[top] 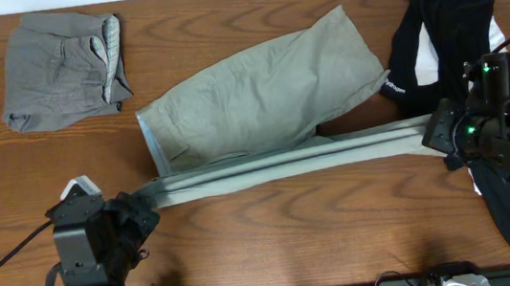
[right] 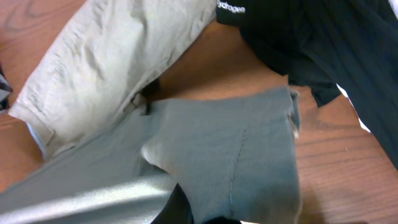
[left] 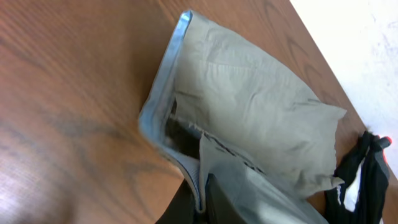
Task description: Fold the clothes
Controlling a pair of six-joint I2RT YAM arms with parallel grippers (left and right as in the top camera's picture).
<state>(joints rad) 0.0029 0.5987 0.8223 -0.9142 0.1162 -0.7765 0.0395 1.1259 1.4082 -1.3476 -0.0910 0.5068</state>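
Observation:
I should carry the taut band (top: 286,162) outward with both grippers, laying it along the shorts' far edge (top: 239,60), since it hangs in front of the olive-green shorts' flat half.
Olive-green shorts (top: 260,99) lie in the table's middle. One half lies flat; the other is pulled into a taut band (top: 296,160) between my grippers. My left gripper (top: 141,202) is shut on the waistband end (left: 199,180) at the front left. My right gripper (top: 439,134) is shut on the leg hem end (right: 236,162) at the right. The flat half shows in the left wrist view (left: 249,112) and the right wrist view (right: 118,56).
A folded grey garment (top: 64,68) lies at the back left. A black garment with red and white trim (top: 439,26) lies at the back right, beside my right gripper; it also shows in the right wrist view (right: 323,43). Bare wood table (top: 324,241) lies in front.

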